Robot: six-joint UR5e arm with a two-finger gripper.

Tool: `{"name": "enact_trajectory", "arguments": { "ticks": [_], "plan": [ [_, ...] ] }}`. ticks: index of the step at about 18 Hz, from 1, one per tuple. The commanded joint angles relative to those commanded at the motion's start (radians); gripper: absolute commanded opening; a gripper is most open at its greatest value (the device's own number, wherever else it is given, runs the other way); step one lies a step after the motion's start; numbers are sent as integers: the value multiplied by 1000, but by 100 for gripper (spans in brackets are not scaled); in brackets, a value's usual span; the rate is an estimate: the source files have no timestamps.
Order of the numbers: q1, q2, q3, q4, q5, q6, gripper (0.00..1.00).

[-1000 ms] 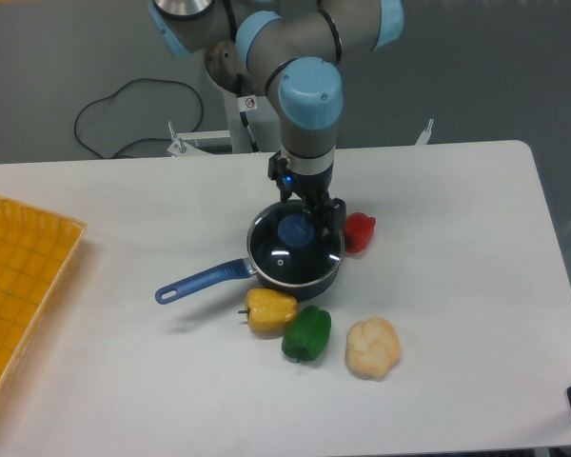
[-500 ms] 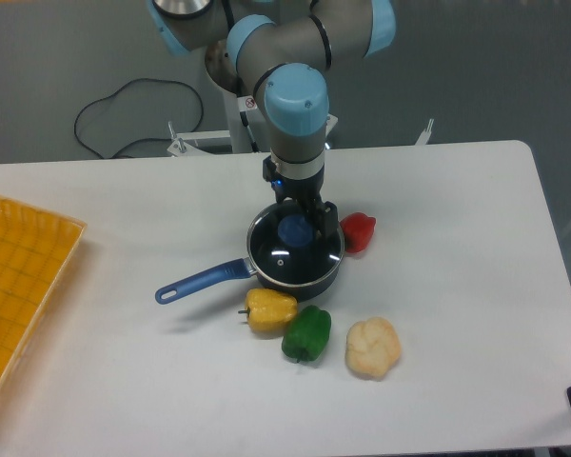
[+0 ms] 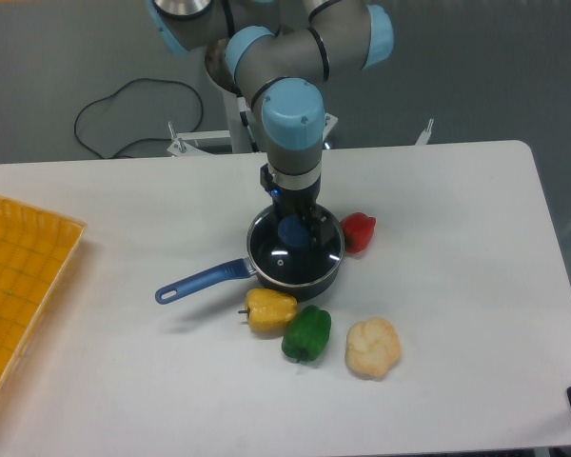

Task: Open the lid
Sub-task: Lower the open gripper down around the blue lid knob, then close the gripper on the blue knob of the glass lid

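Observation:
I should expect to find an empty saucepan (image 3: pixel 297 288) when I raise the lid by its knob, because only even dark can be seen through the clear glass (image 3: pixel 306 264).
The lid (image 3: pixel 287 257), a clear glass disc with a thin metal rim, lies flat on the dark blue saucepan (image 3: pixel 329 276) in the middle of the table. Its blue knob (image 3: pixel 290 231) shows at the centre. My gripper (image 3: pixel 300 225) points straight down from the arm and sits low over the knob. Its dark fingers (image 3: pixel 311 221) stand apart around the knob's back and right side, so the gripper is open. I cannot tell whether they touch the knob. The saucepan's long blue handle (image 3: pixel 200 282) points to the front left.
A red pepper (image 3: pixel 359 231) touches the pan's right side. A yellow pepper (image 3: pixel 269 309), a green pepper (image 3: pixel 307 333) and a pale cauliflower-like piece (image 3: pixel 372 347) lie just in front of the pan. A yellow tray (image 3: pixel 19 276) sits at the left table edge.
The arm and gripper have shifted slightly left and down, close over the blue knob. The lid and saucepan have not moved.

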Motion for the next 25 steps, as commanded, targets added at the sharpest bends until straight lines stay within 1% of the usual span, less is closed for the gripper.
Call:
{"name": "enact_trajectory", "arguments": {
  "ticks": [8,14,18,21,24,25],
  "plan": [
    [0,-28,11,3,-9,2,100],
    [0,-32,14,2,-11,2,99],
    [2,-34,14,2,-14,8,90],
    [3,-34,15,2,-34,9,88],
    [5,-34,15,2,-34,9,85],
    [5,-34,15,2,-34,9,82]
  ]
}}
